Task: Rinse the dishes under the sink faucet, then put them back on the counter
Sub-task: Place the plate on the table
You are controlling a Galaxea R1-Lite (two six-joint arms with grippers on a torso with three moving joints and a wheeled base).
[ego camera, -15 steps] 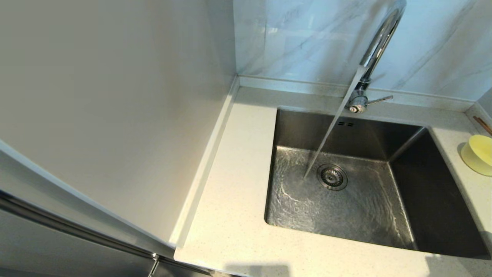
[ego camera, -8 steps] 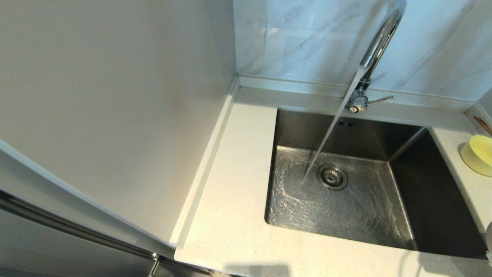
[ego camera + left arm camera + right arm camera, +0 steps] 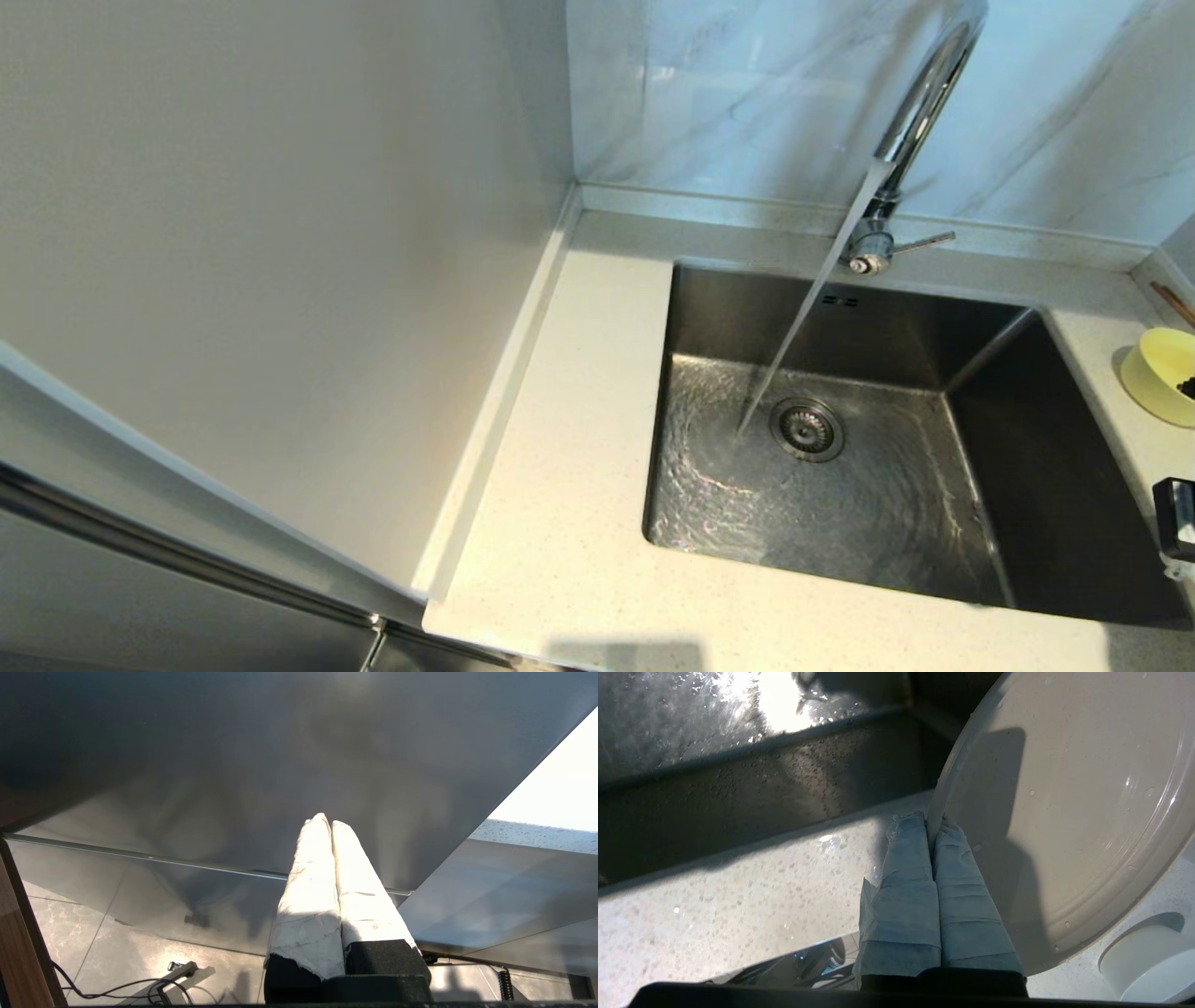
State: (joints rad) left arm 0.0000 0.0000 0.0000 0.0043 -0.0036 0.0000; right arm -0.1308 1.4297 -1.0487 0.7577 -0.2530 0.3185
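Observation:
My right gripper should keep lowering the wet cream plate (image 3: 1079, 812), which faces up over the counter (image 3: 1174, 890) beside the sink, until the plate's base rests there, and then let go.
In the right wrist view my right gripper (image 3: 931, 822) is shut on the rim of the cream plate (image 3: 1069, 807), which is wet with drops and held tilted over the speckled counter (image 3: 738, 891) beside the sink. The head view shows only a dark part of the right arm (image 3: 1176, 518) at its right edge; the plate is out of that view. The pale-yellow bowl (image 3: 1158, 373) sits on the counter right of the sink, with the brown chopsticks (image 3: 1173, 303) behind it. Water runs from the chrome faucet (image 3: 920, 103) into the sink (image 3: 1055, 485). My left gripper (image 3: 325, 822) is shut on nothing, parked low beside a grey cabinet.
A tall pale panel (image 3: 280, 233) walls off the counter's left side. The marble wall tiles (image 3: 728, 84) stand behind the faucet, whose lever (image 3: 922, 244) points right. A white rounded object (image 3: 1143, 961) sits on the counter near the plate. The drain (image 3: 807, 429) lies mid-sink.
A dark part of the right arm has come into the head view at its right edge, next to the sink's right wall. Water keeps running; bowl and chopsticks have not moved.

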